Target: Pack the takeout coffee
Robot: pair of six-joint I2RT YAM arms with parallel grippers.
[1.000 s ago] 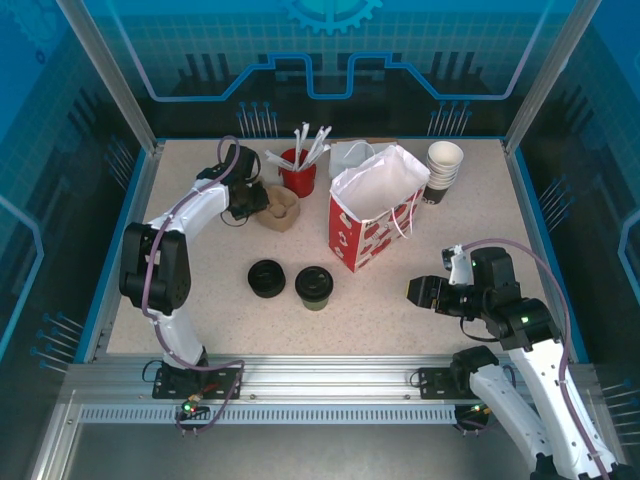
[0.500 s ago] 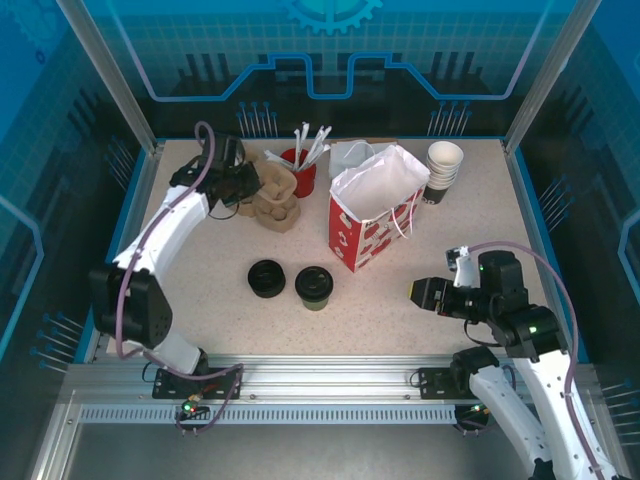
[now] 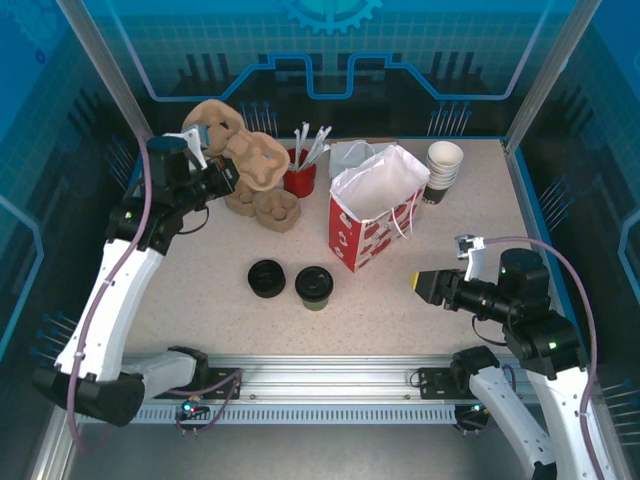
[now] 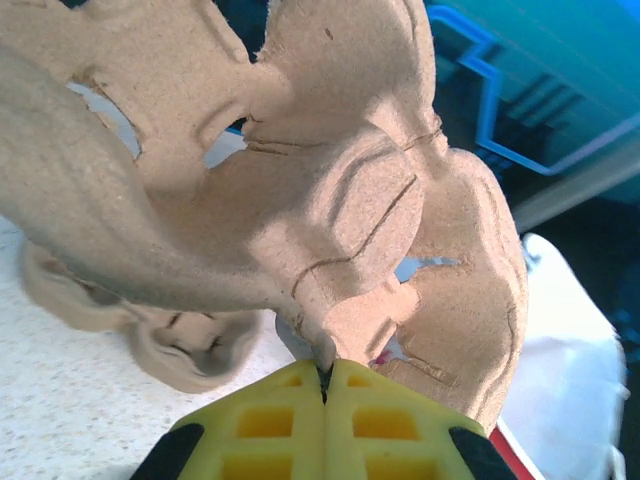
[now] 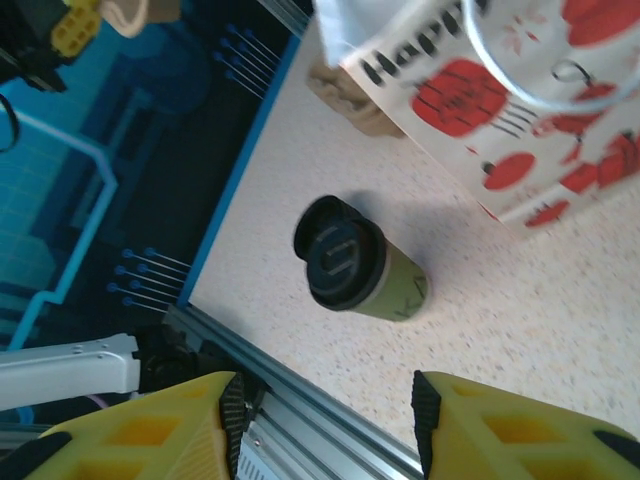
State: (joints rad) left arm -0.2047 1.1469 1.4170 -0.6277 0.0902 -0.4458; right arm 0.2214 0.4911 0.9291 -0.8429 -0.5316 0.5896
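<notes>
My left gripper keeps carrying the cup carrier across, as the cup carrier's free edge (image 3: pixel 283 163) faces my open right gripper, until my right gripper grips that edge.
The takeout coffee (image 3: pixel 313 286), a small dark cup with a black lid, stands in front of the red-and-white paper bag (image 3: pixel 375 215). In the right wrist view the takeout coffee (image 5: pixel 355 262) is ahead of my right gripper (image 5: pixel 325 410), whose jaws are open and empty. That right gripper (image 3: pixel 425 288) hovers to the right of the cup, clear of it. At the far left, my left gripper (image 3: pixel 226 176) is shut on the edge of a brown pulp cup carrier (image 3: pixel 240 150) and holds it in the air. Up close, the left gripper (image 4: pixel 325 375) pinches the cup carrier (image 4: pixel 300 180).
More carriers (image 3: pixel 270 205) lie stacked under the lifted one. A low stack of black lids (image 3: pixel 267 278) sits left of the coffee. A red cup of straws (image 3: pixel 298 170), a white holder (image 3: pixel 350 157) and stacked lidless cups (image 3: pixel 443 168) line the back.
My left arm has pulled back to the left and lifted one carrier off the stack. My right gripper has shifted slightly, still pointing at the coffee.
</notes>
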